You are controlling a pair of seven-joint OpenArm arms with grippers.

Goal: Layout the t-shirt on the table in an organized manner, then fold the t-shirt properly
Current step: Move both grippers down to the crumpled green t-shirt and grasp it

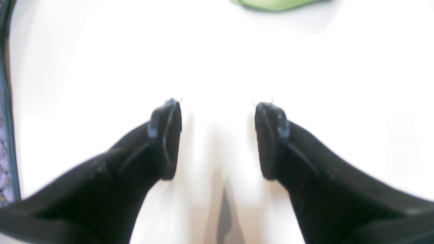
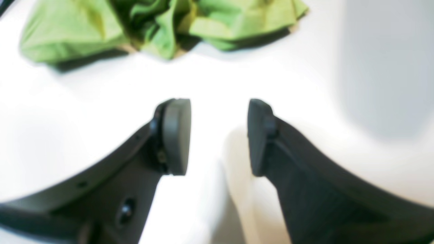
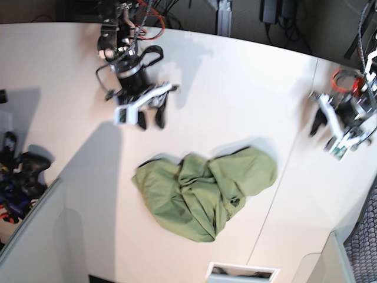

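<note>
Loose folds (image 3: 201,178) are bunched up in the middle of the olive-green t-shirt (image 3: 171,197). The t-shirt will open into a long strip when I pull its ends apart.
The olive-green t-shirt (image 3: 203,191) lies crumpled in a heap on the white table (image 3: 235,88), touched by neither gripper. My right gripper (image 3: 151,121) hangs over bare table up and left of the heap. In its wrist view the right gripper (image 2: 218,135) is open and empty, with the t-shirt (image 2: 162,23) bunched ahead of it. My left gripper (image 3: 327,131) is far off by the table's right side. Its wrist view shows the left gripper (image 1: 218,139) open over white table (image 1: 101,67), with only a sliver of t-shirt (image 1: 274,3) at the top edge.
A thin dark seam (image 3: 294,153) runs across the table right of the shirt. Cables and dark gear (image 3: 259,12) crowd the back edge. Black objects (image 3: 23,174) sit at the far left, and a rectangular slot (image 3: 241,272) opens near the front edge.
</note>
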